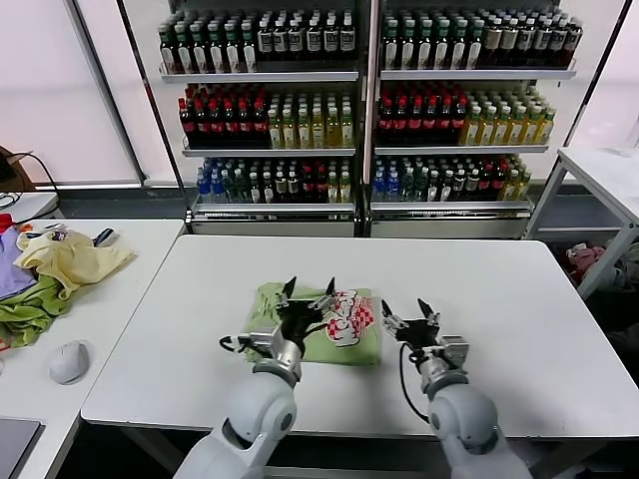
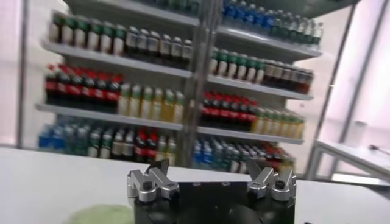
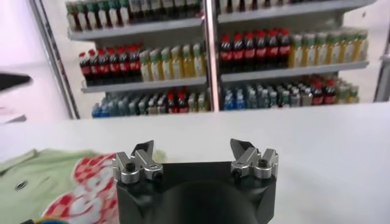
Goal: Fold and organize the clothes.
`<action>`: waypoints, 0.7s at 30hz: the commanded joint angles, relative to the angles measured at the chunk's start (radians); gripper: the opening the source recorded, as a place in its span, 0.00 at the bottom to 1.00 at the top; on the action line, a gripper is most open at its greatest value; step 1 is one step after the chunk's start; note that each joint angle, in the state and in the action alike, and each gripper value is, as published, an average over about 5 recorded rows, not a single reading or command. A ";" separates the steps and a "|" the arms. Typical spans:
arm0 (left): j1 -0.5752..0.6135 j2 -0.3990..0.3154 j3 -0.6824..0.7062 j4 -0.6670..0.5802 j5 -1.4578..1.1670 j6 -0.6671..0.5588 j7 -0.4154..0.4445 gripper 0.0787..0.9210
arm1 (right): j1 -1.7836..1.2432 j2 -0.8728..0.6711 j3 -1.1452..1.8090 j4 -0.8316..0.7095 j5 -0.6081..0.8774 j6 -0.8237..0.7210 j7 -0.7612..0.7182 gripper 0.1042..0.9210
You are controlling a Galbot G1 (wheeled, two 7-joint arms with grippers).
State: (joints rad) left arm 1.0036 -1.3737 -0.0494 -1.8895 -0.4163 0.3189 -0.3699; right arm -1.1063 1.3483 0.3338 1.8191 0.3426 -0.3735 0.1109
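The folded shirt (image 1: 321,349) is away from the middle of the table, toward my left gripper's side, so my right gripper should pull the shirt to the middle by its printed end (image 1: 365,321).
The clothes, a light green polo shirt (image 1: 321,339) with a red-and-white checkered print, lie folded into a small rectangle on the white table (image 1: 499,289). My left gripper (image 1: 311,291) hovers open over the shirt's middle, holding nothing. My right gripper (image 1: 409,313) stands open just past the shirt's right edge, also empty. In the right wrist view the shirt (image 3: 55,182) lies beside that gripper (image 3: 193,148). The left wrist view shows its own gripper (image 2: 209,167) with jaws wide apart, and only a corner of the green shirt (image 2: 97,214).
A side table at the left holds a pale yellow garment (image 1: 70,261), darker green and purple garments (image 1: 25,309) and a grey mouse (image 1: 68,361). Drink shelves (image 1: 359,100) stand behind the table. A white rack (image 1: 599,190) is at the right.
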 commanded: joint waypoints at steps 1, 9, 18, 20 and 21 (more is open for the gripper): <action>0.156 0.095 -0.115 -0.095 0.097 -0.071 0.010 0.88 | 0.161 0.152 -0.167 -0.224 -0.082 -0.034 0.109 0.88; 0.171 0.100 -0.125 -0.108 0.095 -0.085 0.007 0.88 | 0.208 0.181 -0.165 -0.307 -0.078 -0.087 0.172 0.88; 0.169 0.101 -0.112 -0.101 0.094 -0.088 0.007 0.88 | 0.236 0.174 -0.146 -0.359 -0.066 -0.067 0.148 0.65; 0.167 0.101 -0.110 -0.099 0.093 -0.088 0.007 0.88 | 0.246 0.166 -0.140 -0.368 -0.067 -0.066 0.141 0.58; 0.165 0.102 -0.109 -0.098 0.092 -0.088 0.007 0.88 | 0.253 0.160 -0.136 -0.375 -0.067 -0.066 0.137 0.54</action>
State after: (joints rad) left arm 1.1489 -1.2868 -0.1462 -1.9778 -0.3363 0.2407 -0.3646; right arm -0.9074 1.4960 0.2100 1.5295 0.2841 -0.4282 0.2359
